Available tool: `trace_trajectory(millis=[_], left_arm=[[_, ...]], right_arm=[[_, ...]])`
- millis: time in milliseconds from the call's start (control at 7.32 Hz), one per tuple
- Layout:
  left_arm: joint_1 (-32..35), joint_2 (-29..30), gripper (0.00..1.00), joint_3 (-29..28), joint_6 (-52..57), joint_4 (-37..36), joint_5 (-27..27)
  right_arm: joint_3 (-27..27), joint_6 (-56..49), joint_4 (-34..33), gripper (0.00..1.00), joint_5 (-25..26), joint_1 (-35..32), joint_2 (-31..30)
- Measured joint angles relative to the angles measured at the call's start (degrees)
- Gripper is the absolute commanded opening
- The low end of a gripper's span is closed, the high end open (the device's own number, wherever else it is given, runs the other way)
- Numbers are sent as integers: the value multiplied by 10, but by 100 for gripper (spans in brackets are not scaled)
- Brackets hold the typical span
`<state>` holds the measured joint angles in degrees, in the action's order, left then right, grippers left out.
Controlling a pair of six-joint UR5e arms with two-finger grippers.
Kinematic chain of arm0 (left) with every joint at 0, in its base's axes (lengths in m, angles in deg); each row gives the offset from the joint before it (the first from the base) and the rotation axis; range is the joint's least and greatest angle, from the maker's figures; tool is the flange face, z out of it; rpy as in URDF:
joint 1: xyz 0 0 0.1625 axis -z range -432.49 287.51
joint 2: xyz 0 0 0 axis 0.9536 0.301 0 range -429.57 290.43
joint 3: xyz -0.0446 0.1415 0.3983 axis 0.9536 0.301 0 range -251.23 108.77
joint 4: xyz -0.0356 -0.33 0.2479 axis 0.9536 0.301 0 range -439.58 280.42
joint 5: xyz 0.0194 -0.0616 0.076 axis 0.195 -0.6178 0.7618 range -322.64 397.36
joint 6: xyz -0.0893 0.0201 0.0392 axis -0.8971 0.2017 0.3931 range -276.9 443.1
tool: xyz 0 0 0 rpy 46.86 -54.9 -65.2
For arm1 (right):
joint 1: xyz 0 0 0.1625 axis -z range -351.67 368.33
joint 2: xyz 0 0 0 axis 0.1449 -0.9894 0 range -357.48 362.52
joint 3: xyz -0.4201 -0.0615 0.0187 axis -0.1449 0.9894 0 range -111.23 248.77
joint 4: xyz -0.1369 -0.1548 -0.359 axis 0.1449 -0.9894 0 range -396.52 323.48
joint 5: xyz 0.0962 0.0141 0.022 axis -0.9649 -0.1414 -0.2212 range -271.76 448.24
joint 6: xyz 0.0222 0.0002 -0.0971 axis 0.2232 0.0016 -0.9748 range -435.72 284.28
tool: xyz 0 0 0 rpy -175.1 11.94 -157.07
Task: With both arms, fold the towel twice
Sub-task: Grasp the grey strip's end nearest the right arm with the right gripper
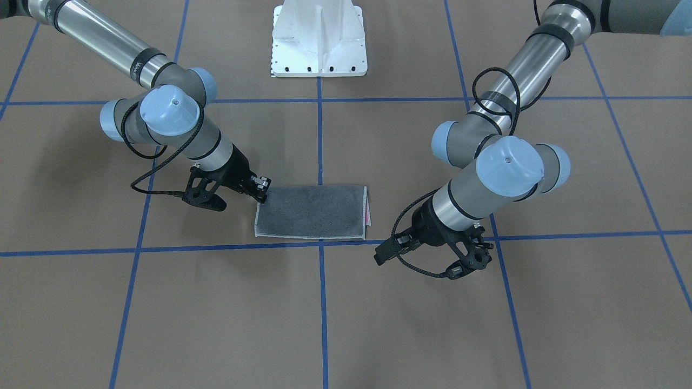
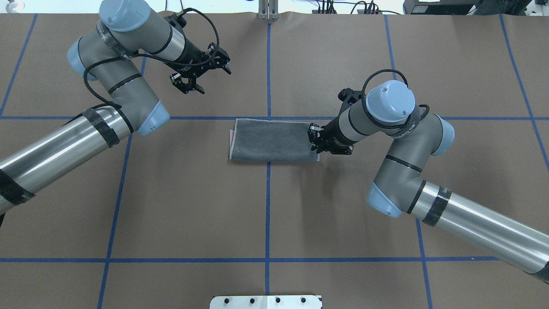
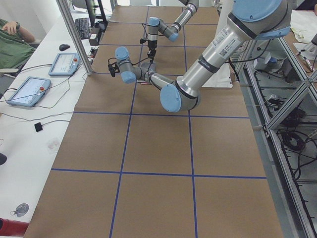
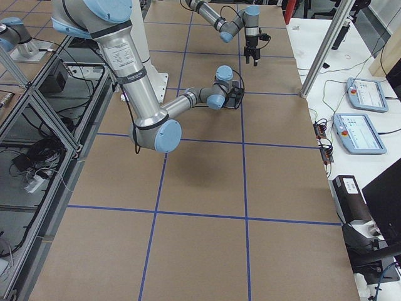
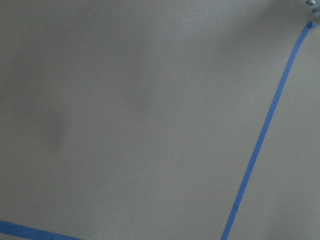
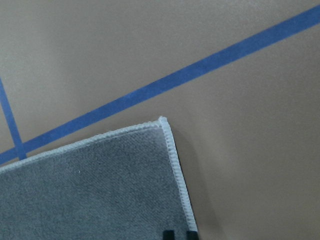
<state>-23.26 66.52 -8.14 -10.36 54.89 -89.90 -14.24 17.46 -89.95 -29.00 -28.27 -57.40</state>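
The towel's stitched edge (image 6: 186, 207) lies flat below my right gripper's almost closed fingers, so next I spread them wide, straddle it and pinch it before lifting.
The towel (image 2: 272, 140) lies flat at the table's middle as a long rectangle, dark grey face up (image 1: 311, 213), with a sliver of pink at one short end (image 1: 369, 214). My right gripper (image 2: 313, 140) is down at the other short end, near a corner (image 1: 261, 192). In the right wrist view its fingertips (image 6: 169, 235) sit almost together on the stitched edge, shut on the towel (image 6: 100, 190). My left gripper (image 2: 222, 62) hangs open over bare table, well away from the towel (image 1: 380, 255). The left wrist view holds only table and tape.
Blue tape lines (image 2: 268, 206) divide the brown table into squares. The white pedestal base (image 1: 319, 46) stands at the robot's side. Tablets (image 3: 27, 91) and cables lie on a side desk, where a person (image 3: 12, 42) sits.
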Motion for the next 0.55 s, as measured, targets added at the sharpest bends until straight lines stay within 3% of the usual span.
trace_trajectory(millis=[273,410,546], left_arm=[[0,0,100,-1,0,-1,0],[0,0,100,-1,0,0,0],[0,0,100,-1,0,1,0]], right_arm=[[-5,0,3,0,-3,-4,0],[-8,0,3,8,-4,-6,0],[-9,-1,3,39,-5,-6,-1]])
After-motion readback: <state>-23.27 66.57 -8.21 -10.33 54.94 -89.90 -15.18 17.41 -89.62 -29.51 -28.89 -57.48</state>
